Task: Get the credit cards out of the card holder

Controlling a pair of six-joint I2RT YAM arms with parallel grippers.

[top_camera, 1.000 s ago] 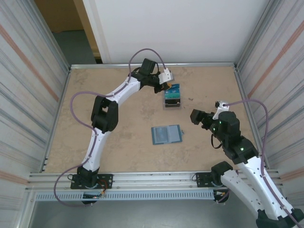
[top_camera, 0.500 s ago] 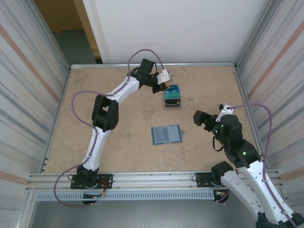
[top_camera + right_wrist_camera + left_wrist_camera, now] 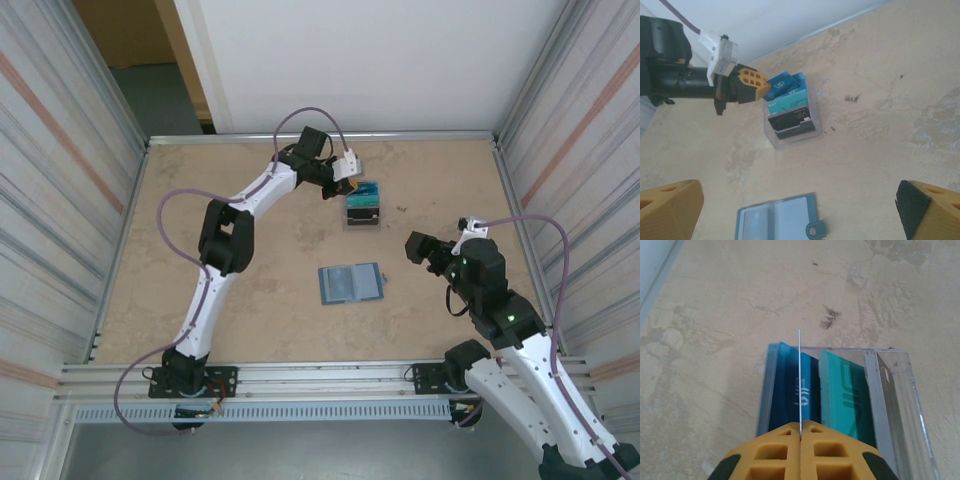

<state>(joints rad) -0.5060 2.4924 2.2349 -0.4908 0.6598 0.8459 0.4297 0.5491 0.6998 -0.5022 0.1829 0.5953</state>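
The held blue card [image 3: 800, 375] is edge-on over the blue cards' slot [image 3: 810, 387] in the clear stand, so my left gripper should go on lowering it before it lets go of it there.
The card holder [image 3: 350, 283] lies open and flat mid-table, its clear pockets up and its snap tab to the right; the right wrist view shows the card holder [image 3: 782, 220] too. My left gripper [image 3: 349, 179] is shut on a thin blue credit card [image 3: 799, 375], seen edge-on between the yellow fingers [image 3: 775, 450]. The card hangs over a clear stand [image 3: 900, 390] that holds blue, teal and dark cards. In the right wrist view the held card [image 3: 785, 84] tilts over that stand [image 3: 790, 135]. My right gripper [image 3: 416, 246] hovers open to the wallet's right, holding nothing.
The clear stand [image 3: 362, 213] sits at the back centre of the tan table. Corrugated walls close in both sides and a metal rail [image 3: 300, 375] runs along the near edge. Bare tabletop lies left of the wallet and between the wallet and the stand.
The left gripper has shifted slightly at the stand, still pinching the card. The right arm has drifted a little. The wallet has not moved.
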